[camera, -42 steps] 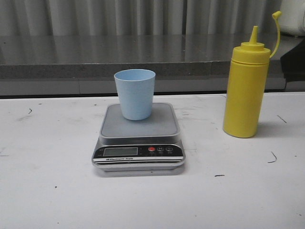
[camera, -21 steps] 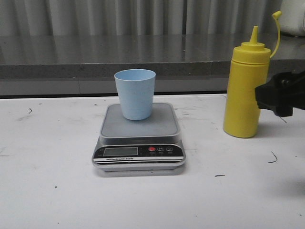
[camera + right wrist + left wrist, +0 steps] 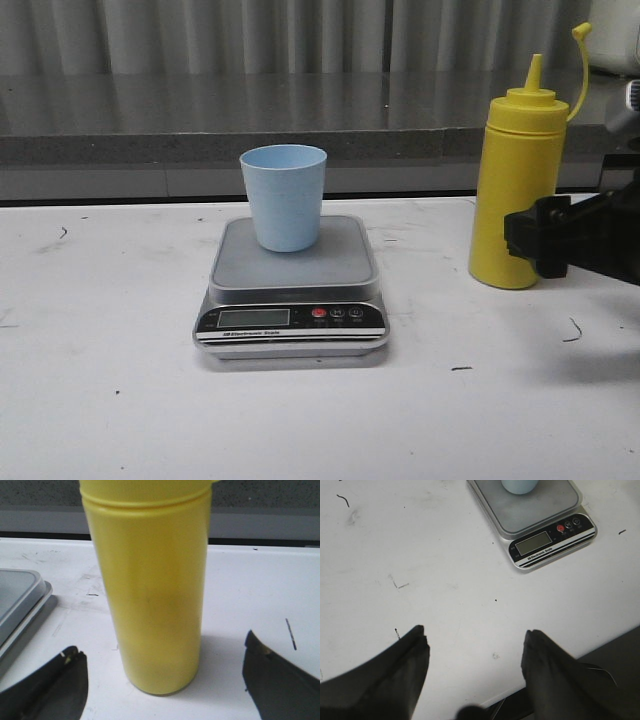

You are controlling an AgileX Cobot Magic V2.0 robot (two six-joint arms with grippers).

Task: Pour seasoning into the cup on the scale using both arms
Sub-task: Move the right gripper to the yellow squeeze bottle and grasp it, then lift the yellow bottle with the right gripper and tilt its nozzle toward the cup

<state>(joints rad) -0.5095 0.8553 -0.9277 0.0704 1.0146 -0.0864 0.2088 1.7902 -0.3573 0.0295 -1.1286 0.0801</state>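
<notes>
The cap strap (image 3: 582, 75) will hold its curve and stay out of the way when I tip the bottle, because it stands up on its own next to the spout (image 3: 534, 73).
The yellow seasoning bottle (image 3: 515, 180) stands upright at the right of the white table, its cap strap sticking up. The pale blue cup (image 3: 284, 197) stands on the grey platform of the scale (image 3: 340, 262) at the middle. My right gripper (image 3: 532, 240) reaches in from the right, level with the bottle's lower half. In the right wrist view it (image 3: 161, 642) is open, with the bottle (image 3: 150, 580) in line with the gap and both fingers apart from it. My left gripper (image 3: 474, 632) is open over bare table, well short of the scale (image 3: 535, 510) and cup (image 3: 519, 485).
A grey ledge (image 3: 250, 140) runs along the back of the table. The table's near edge (image 3: 600, 647) shows beside my left gripper. The scale's corner (image 3: 20, 600) lies close beside the bottle in the right wrist view.
My right gripper has come into the front view from the right edge and moved left up to the bottle. Bottle, cup and scale have not moved.
</notes>
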